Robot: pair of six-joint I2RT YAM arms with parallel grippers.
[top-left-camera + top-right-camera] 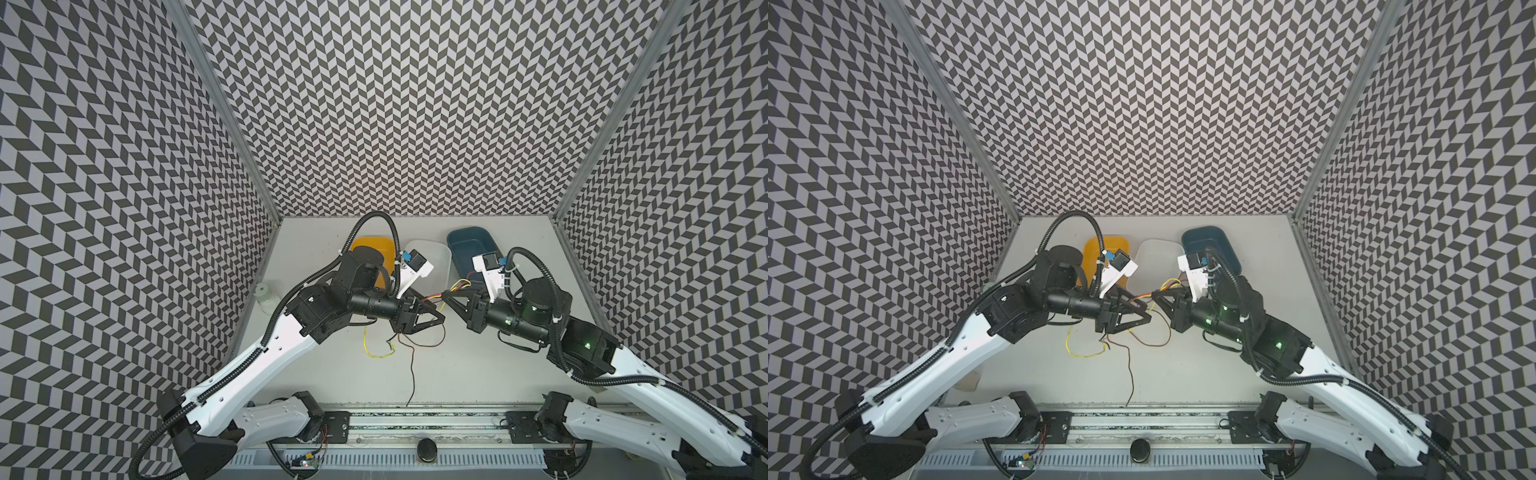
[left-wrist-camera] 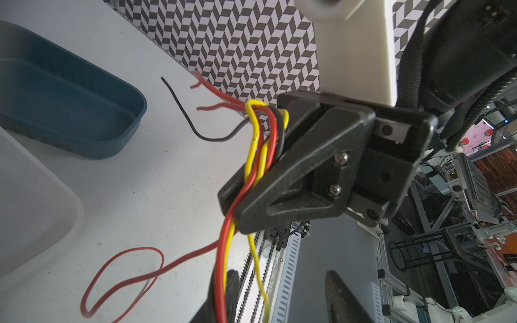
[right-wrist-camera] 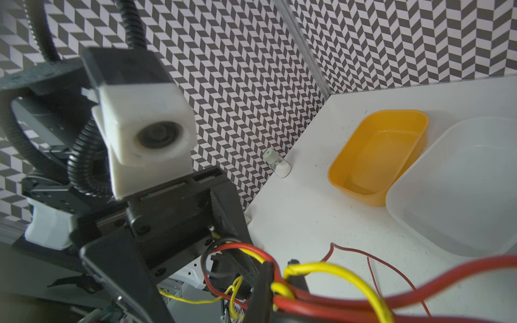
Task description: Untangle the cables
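Note:
My right gripper is pinching red, yellow and black cables together (image 2: 262,133), so my left gripper should hold the bundle (image 2: 222,263) while my right gripper pulls out a red cable.
The cables (image 2: 253,156), red, yellow and black, run as one bundle between the two arms above the table. My right gripper (image 2: 232,215) is shut on this bundle, and its jaws (image 3: 279,282) pinch red and yellow strands. In both top views it (image 1: 445,296) faces my left gripper (image 1: 439,318) tip to tip. The left gripper (image 2: 279,279) is open, its fingers (image 2: 226,290) wide apart, with a red and a yellow strand lying along one finger. Loose ends trail on the table: a yellow loop (image 1: 376,353), a red loop (image 2: 123,279) and a dark strand (image 1: 412,374) reaching the front edge.
Three trays stand at the back: orange (image 1: 384,245), clear white (image 1: 438,255) and dark blue (image 1: 469,241). A small bottle (image 1: 264,296) stands by the left wall. A metal rail (image 1: 415,419) runs along the table's front edge.

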